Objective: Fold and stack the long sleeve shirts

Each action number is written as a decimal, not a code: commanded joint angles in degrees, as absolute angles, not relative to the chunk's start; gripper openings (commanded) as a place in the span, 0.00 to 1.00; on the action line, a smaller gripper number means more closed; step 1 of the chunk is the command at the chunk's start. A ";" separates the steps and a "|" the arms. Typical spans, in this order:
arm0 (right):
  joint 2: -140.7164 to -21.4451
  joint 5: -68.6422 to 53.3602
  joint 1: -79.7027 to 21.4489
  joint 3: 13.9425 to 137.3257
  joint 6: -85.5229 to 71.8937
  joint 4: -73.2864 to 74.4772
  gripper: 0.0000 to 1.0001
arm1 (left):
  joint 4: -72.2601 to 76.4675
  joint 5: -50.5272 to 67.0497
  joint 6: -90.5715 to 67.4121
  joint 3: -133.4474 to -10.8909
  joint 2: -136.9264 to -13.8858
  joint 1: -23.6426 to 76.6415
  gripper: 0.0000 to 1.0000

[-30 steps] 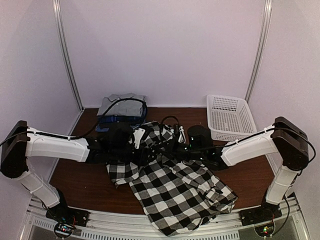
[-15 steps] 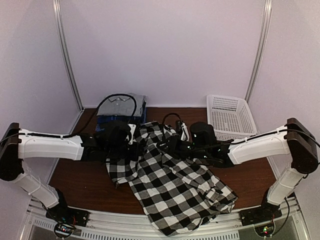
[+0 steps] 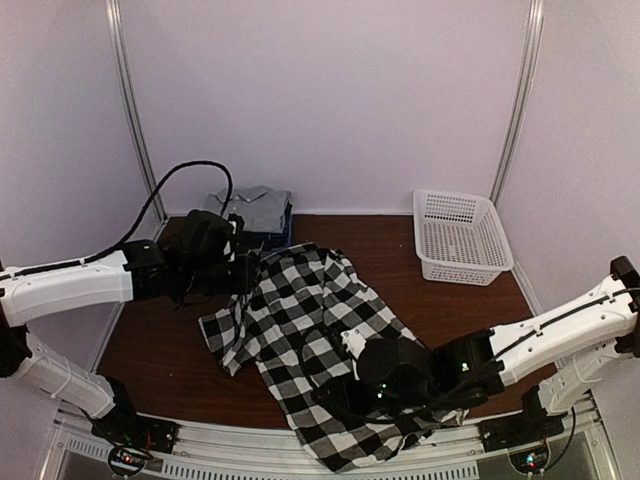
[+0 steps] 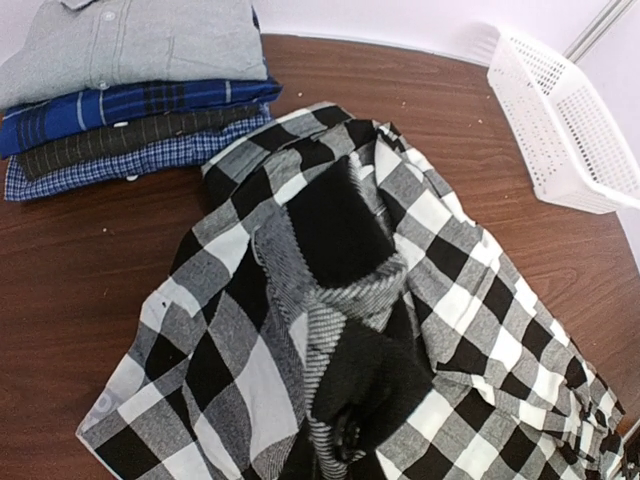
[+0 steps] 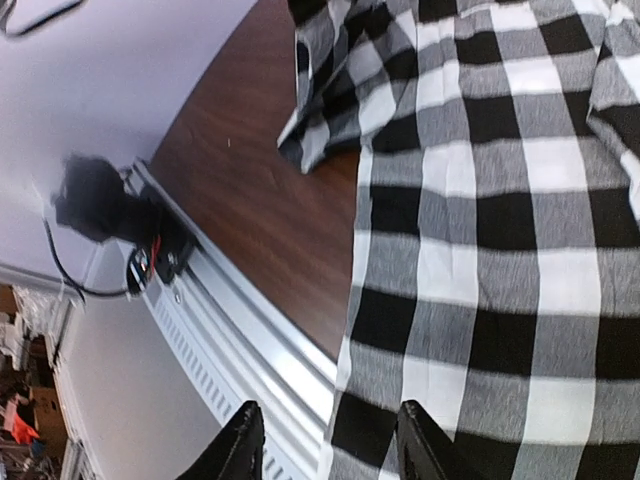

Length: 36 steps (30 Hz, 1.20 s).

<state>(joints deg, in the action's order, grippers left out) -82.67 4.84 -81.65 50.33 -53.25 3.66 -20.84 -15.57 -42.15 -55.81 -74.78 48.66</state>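
Note:
The shirt's whole side (image 3: 291, 368) will fold over in one long piece when I carry it, because the shirt's side edge (image 3: 277, 398) goes straight to the shirt's near hem.
The black-and-white check shirt (image 3: 320, 330) lies spread and rumpled across the middle of the brown table, its hem hanging at the near edge. My left gripper (image 3: 243, 272) is shut on a bunched fold of this shirt (image 4: 330, 300) at its back left part, and the cloth hides the gripper's jaws (image 4: 345, 440). My right gripper (image 5: 328, 450) hovers open over the shirt's near hem (image 5: 480, 300), nothing between its fingers (image 5: 240, 445). In the top view the right gripper (image 3: 335, 395) sits low near the front edge. Folded shirts (image 4: 120, 90), grey on top, are stacked at the back left.
A white lattice basket (image 3: 460, 235) stands at the back right. The folded stack (image 3: 255, 210) sits against the back wall. A metal rail (image 5: 230, 330) runs along the table's near edge, with the left arm's base (image 5: 95, 200) on it. Bare wood (image 3: 170, 360) shows at the left.
The left gripper shut on the check shirt and drew it back and left. The right gripper let go, opened and swung from the shirt's middle to its near hem.

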 commanded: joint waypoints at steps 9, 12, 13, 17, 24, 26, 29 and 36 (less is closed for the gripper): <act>-101.24 20.18 -106.04 73.06 -66.04 38.31 0.45 | -26.89 -13.71 -46.06 -56.51 -71.02 46.32 0.00; -107.12 21.33 -107.81 78.09 -67.29 42.98 0.44 | -27.84 -13.91 -46.83 -56.35 -69.56 46.20 0.00; -108.52 21.55 -108.04 79.19 -67.73 44.15 0.44 | -27.94 -13.89 -46.78 -56.31 -69.07 46.17 0.00; -112.72 22.80 -108.48 83.88 -68.10 48.17 0.43 | -29.83 -14.41 -46.85 -56.75 -67.49 46.13 0.00; -116.87 25.01 -109.17 91.29 -68.52 56.71 0.42 | -30.65 -14.77 -46.63 -56.25 -64.98 46.05 0.00; -115.99 25.34 -109.20 91.02 -68.97 57.88 0.42 | -30.86 -14.67 -46.57 -56.42 -64.87 46.05 0.00; -114.10 24.49 -108.73 88.72 -68.12 57.22 0.45 | -30.88 -14.44 -46.36 -56.65 -64.64 46.01 0.00; -113.66 20.80 -107.04 86.17 -64.71 54.23 0.48 | -30.99 -14.03 -46.23 -56.53 -64.34 45.90 0.00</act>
<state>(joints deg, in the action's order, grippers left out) -115.50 21.65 -108.01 87.07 -66.61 54.43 -31.51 -14.22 -46.41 -55.81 -65.49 46.44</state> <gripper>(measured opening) 0.482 0.047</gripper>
